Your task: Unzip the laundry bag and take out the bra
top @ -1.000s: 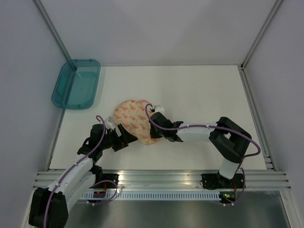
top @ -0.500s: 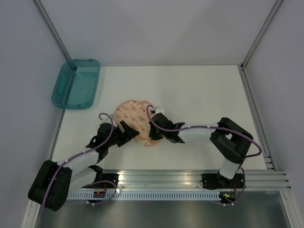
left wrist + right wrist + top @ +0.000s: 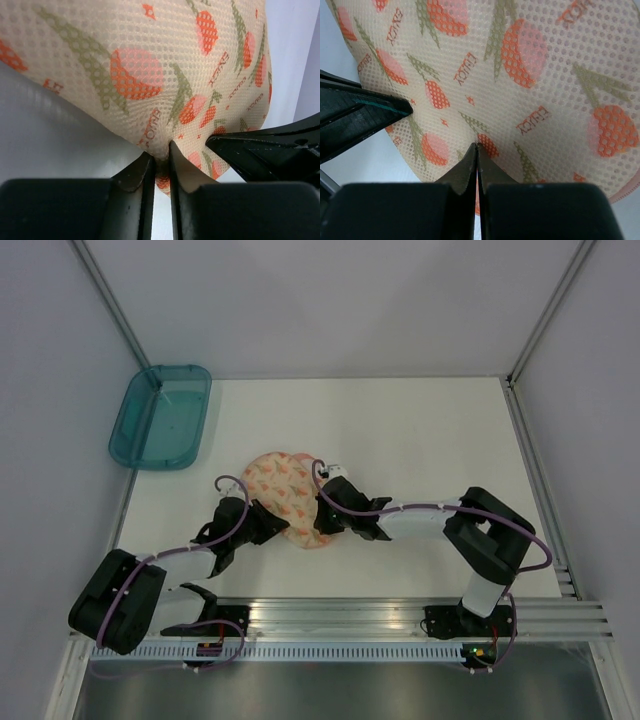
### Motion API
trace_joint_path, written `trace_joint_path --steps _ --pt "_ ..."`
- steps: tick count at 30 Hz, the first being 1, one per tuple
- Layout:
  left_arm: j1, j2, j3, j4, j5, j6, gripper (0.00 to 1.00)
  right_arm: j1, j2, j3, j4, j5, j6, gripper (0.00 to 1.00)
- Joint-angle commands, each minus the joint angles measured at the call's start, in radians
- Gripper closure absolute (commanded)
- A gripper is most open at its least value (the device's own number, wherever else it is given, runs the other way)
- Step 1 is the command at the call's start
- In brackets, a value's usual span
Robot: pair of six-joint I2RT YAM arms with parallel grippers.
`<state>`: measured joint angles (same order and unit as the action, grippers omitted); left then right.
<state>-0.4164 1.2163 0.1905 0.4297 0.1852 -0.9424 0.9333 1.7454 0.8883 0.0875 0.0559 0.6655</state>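
Observation:
My right gripper is pinching the laundry bag's mesh (image 3: pixel 485 141), away from the pink zipper edge (image 3: pixel 626 189), so it should let go and grab the zipper pull on that edge before it unzips.
The laundry bag (image 3: pixel 283 483) is a rounded cream mesh pouch with orange-red prints, lying mid-table between both arms. My left gripper (image 3: pixel 271 524) is at its near-left edge. In the left wrist view, the gripper (image 3: pixel 161 161) is shut on a puckered fold of the bag (image 3: pixel 150 75). My right gripper (image 3: pixel 326 519) is at the bag's near-right side. In its own view, the gripper (image 3: pixel 478 148) is shut, its tips nipping the mesh of the bag (image 3: pixel 545 75). A pink zipper edge (image 3: pixel 631 192) shows at the lower right. The bra is hidden.
A teal plastic tray (image 3: pixel 124 422) sits at the far left edge of the white table. A metal rail (image 3: pixel 340 612) runs along the near edge by the arm bases. Grey walls enclose the table on three sides.
My left gripper moved right up to the bag's near-left edge and went from wide open to pinching a fold of mesh. The right gripper stayed where it was.

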Motion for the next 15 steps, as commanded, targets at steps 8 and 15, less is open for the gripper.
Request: trace_joint_path --steps 8,15 --pt "-0.039 -0.015 0.033 0.014 -0.03 -0.065 0.98 -0.019 -0.195 -0.008 -0.061 -0.051 -0.125 1.0" --pt "-0.097 -0.086 0.128 -0.198 -0.161 -0.206 0.98 0.009 -0.493 -0.087 -0.16 -0.008 -0.164 0.39"
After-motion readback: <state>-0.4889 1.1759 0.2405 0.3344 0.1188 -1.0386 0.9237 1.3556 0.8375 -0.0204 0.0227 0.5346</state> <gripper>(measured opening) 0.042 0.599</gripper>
